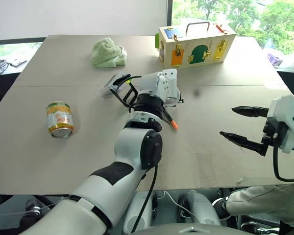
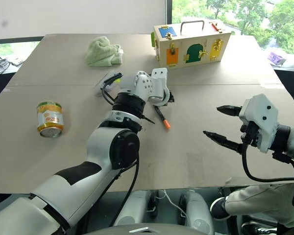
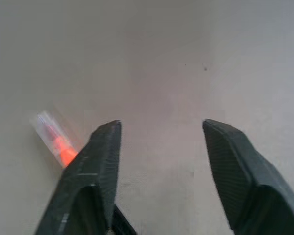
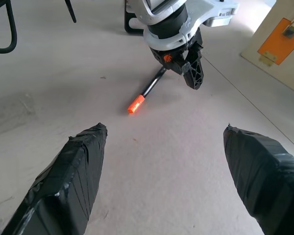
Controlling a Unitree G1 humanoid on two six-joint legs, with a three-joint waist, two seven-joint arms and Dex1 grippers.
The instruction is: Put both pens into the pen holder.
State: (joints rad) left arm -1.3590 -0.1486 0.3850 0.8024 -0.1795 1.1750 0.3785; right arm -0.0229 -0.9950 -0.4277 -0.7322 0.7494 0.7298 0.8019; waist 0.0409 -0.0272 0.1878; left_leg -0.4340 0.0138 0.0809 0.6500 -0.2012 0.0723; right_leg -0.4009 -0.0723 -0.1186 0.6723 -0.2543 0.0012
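Observation:
My left gripper has the pen's orange end (image 3: 61,144) outside one finger, so I should move over and line up the fingers around the pen's black body (image 2: 159,113) before they close.
A slim black pen (image 2: 161,117) with orange ends lies at the table's middle. My left gripper (image 3: 161,127) points down over its far end, open, with bare table between the fingers. The pen's orange tip (image 3: 61,147) shows just outside one finger (image 3: 95,161). The right wrist view shows the pen (image 4: 149,88) running out from under that gripper. The pen holder (image 1: 118,87), a whitish cup on a black loop frame, lies just left of my left wrist. The other pen is hidden. My right gripper (image 1: 228,122) hovers open and empty to the pen's right.
A yellow-labelled tin can (image 1: 60,119) lies at the left. A green cloth (image 1: 108,52) sits at the back, and a wooden latch box (image 1: 193,45) at the back right. A person's trouser leg (image 1: 264,200) shows below the table's near right edge.

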